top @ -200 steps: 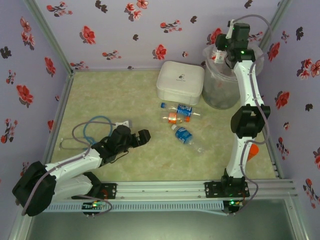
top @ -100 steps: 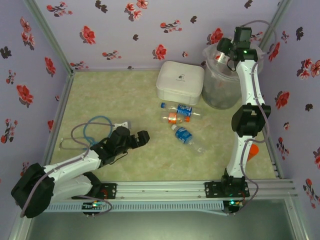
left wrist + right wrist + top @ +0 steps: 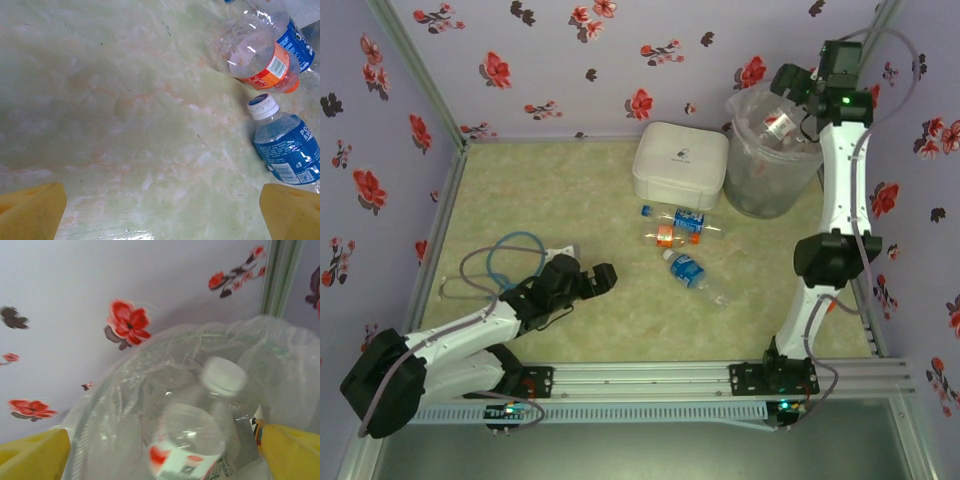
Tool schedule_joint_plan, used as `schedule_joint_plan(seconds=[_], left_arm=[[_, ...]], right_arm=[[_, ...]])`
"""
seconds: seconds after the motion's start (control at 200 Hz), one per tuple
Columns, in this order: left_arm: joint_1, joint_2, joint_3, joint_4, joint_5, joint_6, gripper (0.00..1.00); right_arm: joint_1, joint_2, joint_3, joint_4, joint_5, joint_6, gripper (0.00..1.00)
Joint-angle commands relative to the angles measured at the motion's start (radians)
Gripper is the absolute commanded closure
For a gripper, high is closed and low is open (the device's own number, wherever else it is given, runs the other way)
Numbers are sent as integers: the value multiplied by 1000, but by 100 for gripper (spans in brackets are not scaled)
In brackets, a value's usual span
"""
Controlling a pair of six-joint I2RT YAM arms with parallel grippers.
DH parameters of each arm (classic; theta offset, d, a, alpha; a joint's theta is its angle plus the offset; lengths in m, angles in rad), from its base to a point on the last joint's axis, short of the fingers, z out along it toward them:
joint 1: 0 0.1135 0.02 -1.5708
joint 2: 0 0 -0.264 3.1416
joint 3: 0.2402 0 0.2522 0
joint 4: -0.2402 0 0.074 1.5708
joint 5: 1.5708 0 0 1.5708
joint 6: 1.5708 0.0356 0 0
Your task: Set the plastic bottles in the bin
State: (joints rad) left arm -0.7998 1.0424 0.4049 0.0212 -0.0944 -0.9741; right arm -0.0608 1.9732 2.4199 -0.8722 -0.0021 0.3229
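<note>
The white-capped bottle [image 3: 688,271] sits clear of the bottles around it, so my right gripper should keep moving toward its shoulder [image 3: 674,260] until my fingers close below the white cap.
The bin [image 3: 760,195] stands at the back right, lined with a clear bag [image 3: 125,390]. My right gripper [image 3: 792,105] hangs open over its mouth. A clear bottle [image 3: 200,435] with a white cap and a red-and-white label is loose between the yellow fingers [image 3: 35,455], blurred, inside the bin's rim [image 3: 778,125]. Three plastic bottles lie mid-table: one with a blue label [image 3: 685,217], one with an orange label [image 3: 668,235] [image 3: 260,62], and one with a blue label and white cap [image 3: 690,270] [image 3: 285,145]. My left gripper [image 3: 590,285] [image 3: 162,212] is open and low over the table, left of them.
A white lidded box [image 3: 680,165] sits just left of the bin. A blue cable loop [image 3: 510,255] lies by the left arm. An orange object [image 3: 826,300] shows behind the right arm. Flowered walls close in the back and both sides.
My right gripper opened and let go of the red-and-white labelled bottle, which now drops into the bin; the right wrist swung right. The left arm barely moved.
</note>
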Motion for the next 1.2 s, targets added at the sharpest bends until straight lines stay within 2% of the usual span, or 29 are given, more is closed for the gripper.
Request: schedule_joint_plan(seconds=[0.0, 0.115, 0.465, 0.575, 0.74, 0.86, 1.01, 1.2], left_arm=[[-9, 22, 32, -10, -22, 4, 0], [-17, 49, 44, 1, -22, 5, 0], [-41, 136, 51, 89, -5, -5, 0], [-41, 167, 52, 112, -2, -6, 0], [-41, 248, 65, 172, 21, -17, 0], [-42, 304, 84, 216, 47, -30, 0], [-41, 343, 101, 228, 55, -32, 0], [-40, 334, 103, 221, 53, -31, 0]], right_arm=[[0, -75, 28, -74, 10, -31, 1], [0, -161, -48, -110, -34, -78, 1], [14, -567, -649, 74, -288, -102, 1], [51, -681, -789, 114, -317, -123, 1], [170, -767, -904, 65, -253, -176, 3], [265, -768, -983, 19, -172, -223, 8], [374, -712, -1068, -53, -85, -240, 12], [521, -572, -1122, -141, 7, -237, 11]])
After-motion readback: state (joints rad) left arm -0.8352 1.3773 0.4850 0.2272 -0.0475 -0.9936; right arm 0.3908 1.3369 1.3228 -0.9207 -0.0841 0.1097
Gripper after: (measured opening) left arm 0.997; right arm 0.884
